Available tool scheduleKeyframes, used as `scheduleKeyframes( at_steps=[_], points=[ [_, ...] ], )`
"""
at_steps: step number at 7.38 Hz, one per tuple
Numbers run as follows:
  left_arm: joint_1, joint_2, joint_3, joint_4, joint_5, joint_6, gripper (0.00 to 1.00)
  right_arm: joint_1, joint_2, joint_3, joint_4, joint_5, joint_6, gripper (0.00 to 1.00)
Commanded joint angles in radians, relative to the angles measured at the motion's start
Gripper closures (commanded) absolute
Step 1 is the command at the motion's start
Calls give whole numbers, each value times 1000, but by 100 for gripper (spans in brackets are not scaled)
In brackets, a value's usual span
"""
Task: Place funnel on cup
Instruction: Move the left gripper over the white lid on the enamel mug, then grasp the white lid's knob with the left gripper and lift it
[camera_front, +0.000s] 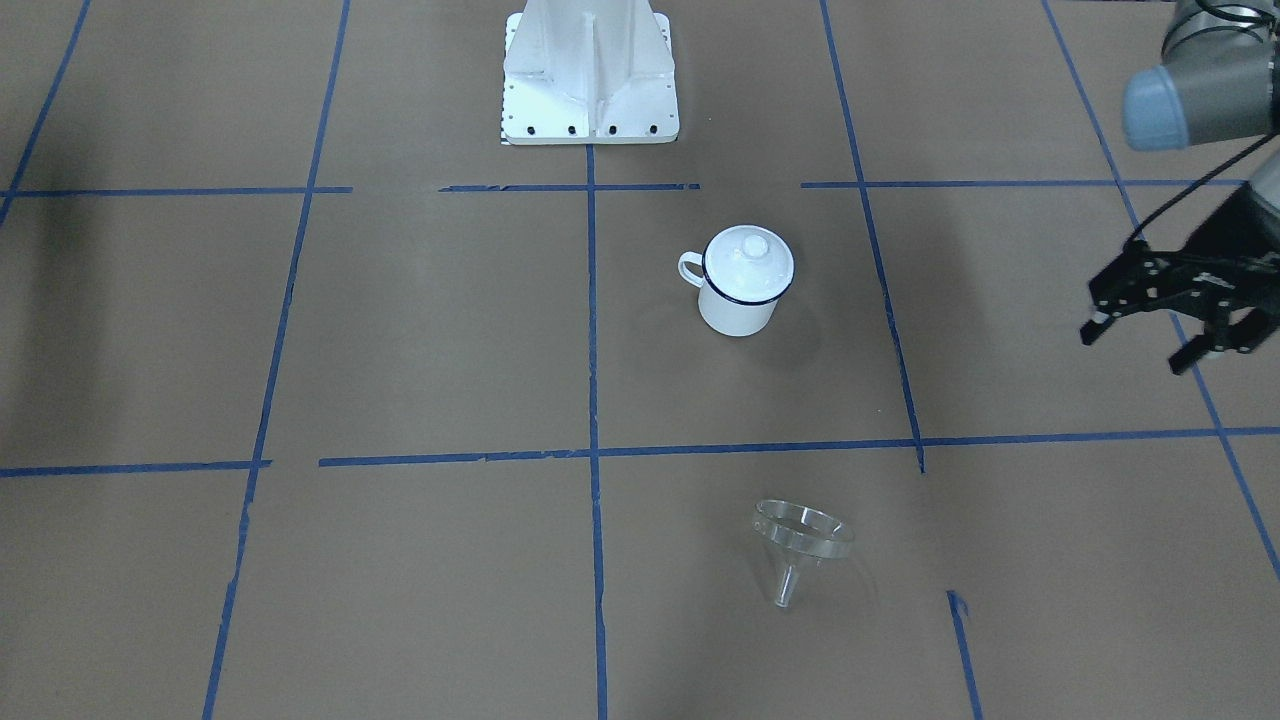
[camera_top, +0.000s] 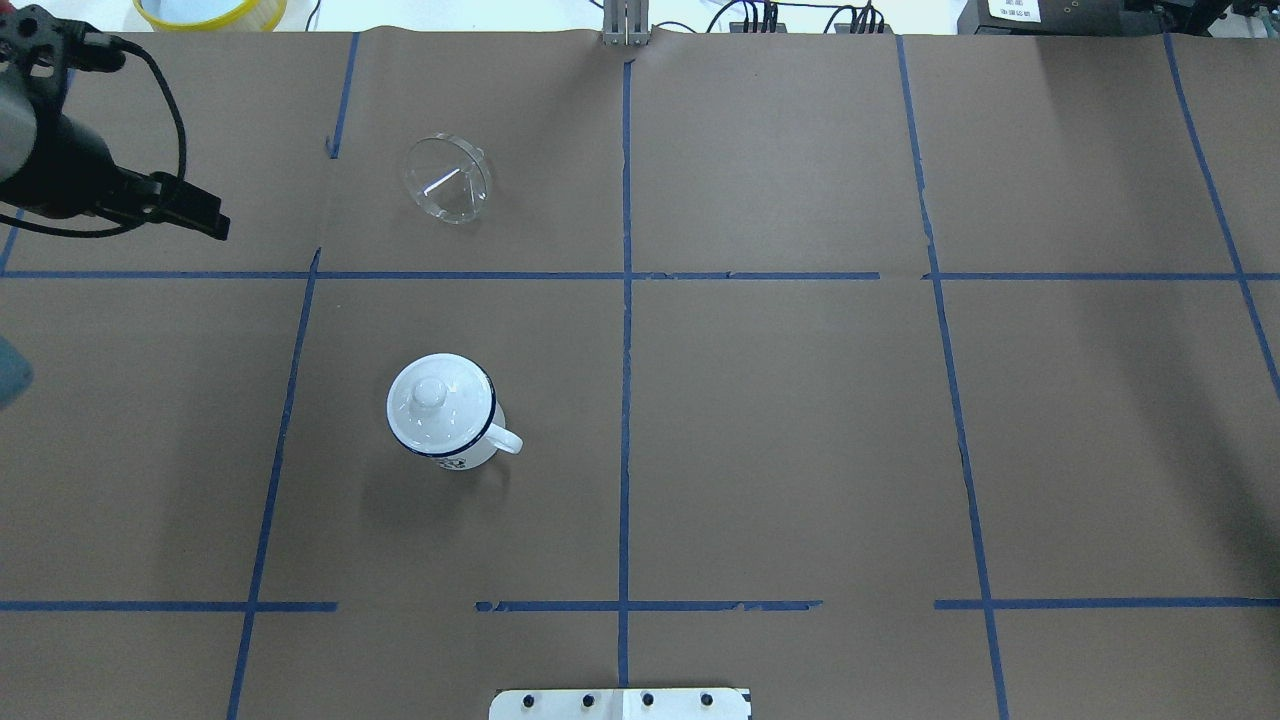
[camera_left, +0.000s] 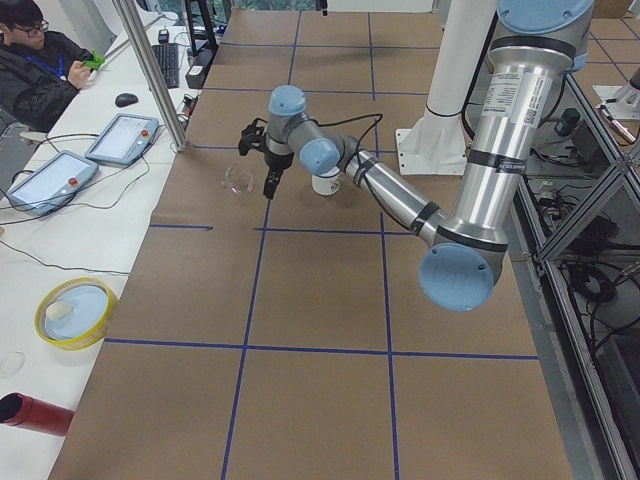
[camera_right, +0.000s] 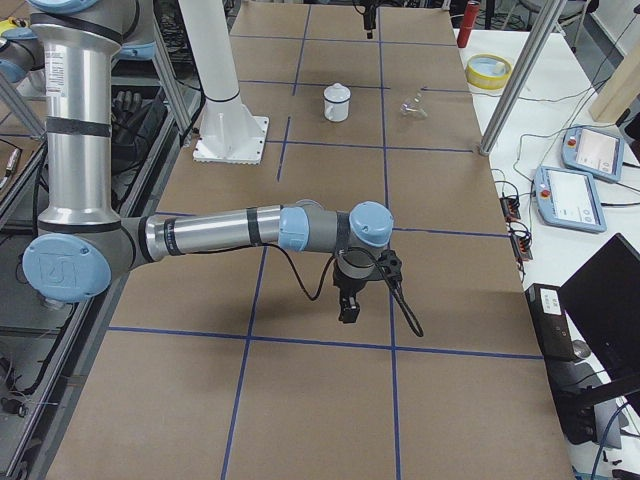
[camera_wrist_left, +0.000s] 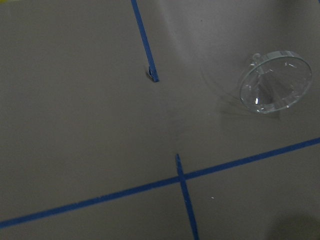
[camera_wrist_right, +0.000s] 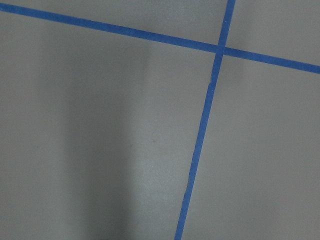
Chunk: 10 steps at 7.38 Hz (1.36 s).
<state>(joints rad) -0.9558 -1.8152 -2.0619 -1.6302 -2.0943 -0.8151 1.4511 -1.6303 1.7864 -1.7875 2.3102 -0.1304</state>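
Observation:
My gripper is about to lift the knob. The white lid (camera_front: 751, 260) should then come off and leave the cup standing, because the lid sits loosely on the dark blue rim (camera_front: 746, 301).
The clear funnel (camera_front: 800, 545) lies tilted on the brown table, and also shows in the overhead view (camera_top: 447, 178) and the left wrist view (camera_wrist_left: 275, 82). The white cup (camera_front: 738, 310) with a dark blue rim stands upright with a round white knobbed lid (camera_front: 750, 255) on it; in the overhead view the cup (camera_top: 468, 458) is nearer the robot base than the funnel. My left gripper (camera_front: 1140, 350) is open and empty, raised well to the side of both, also at the overhead view's left edge (camera_top: 200, 215). My right gripper (camera_right: 350, 300) shows in the exterior right view, far from both; it is empty, raised above the table; I cannot tell whether it is open.
The white robot base (camera_front: 590, 80) stands at the table's near edge. Blue tape lines grid the table. A yellow bowl (camera_left: 75, 312), a red cylinder (camera_left: 35, 413), two tablets (camera_left: 125, 135) and a seated person (camera_left: 40, 70) are beyond the far edge. A metal pole (camera_left: 150, 75) stands there.

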Motion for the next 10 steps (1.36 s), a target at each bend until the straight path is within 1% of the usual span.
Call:
scheduleKeyframes(
  at_steps=[1, 2, 3, 4, 5, 8, 9, 10],
  points=[
    [223, -97, -77, 82, 142, -357, 0, 0, 1, 1, 0, 0, 0, 0],
    [289, -142, -48, 85, 199, -436, 0, 0, 1, -1, 0, 0, 0, 0],
    [323, -182, 13, 86, 204, -497, 0, 0, 0, 1, 0, 0, 0, 0],
    [365, -202, 50, 86, 251, -534, 0, 0, 0, -1, 0, 0, 0, 0],
    [390, -205, 63, 86, 275, -539, 0, 0, 1, 1, 0, 0, 0, 0],
    [411, -205, 80, 86, 278, -542, 0, 0, 0, 1, 0, 0, 0, 0],
    [411, -205, 80, 86, 284, -542, 7, 0, 0, 1, 0, 0, 0, 0],
    [413, -205, 78, 86, 289, -542, 19, 0, 0, 1, 0, 0, 0, 0]
  ],
)
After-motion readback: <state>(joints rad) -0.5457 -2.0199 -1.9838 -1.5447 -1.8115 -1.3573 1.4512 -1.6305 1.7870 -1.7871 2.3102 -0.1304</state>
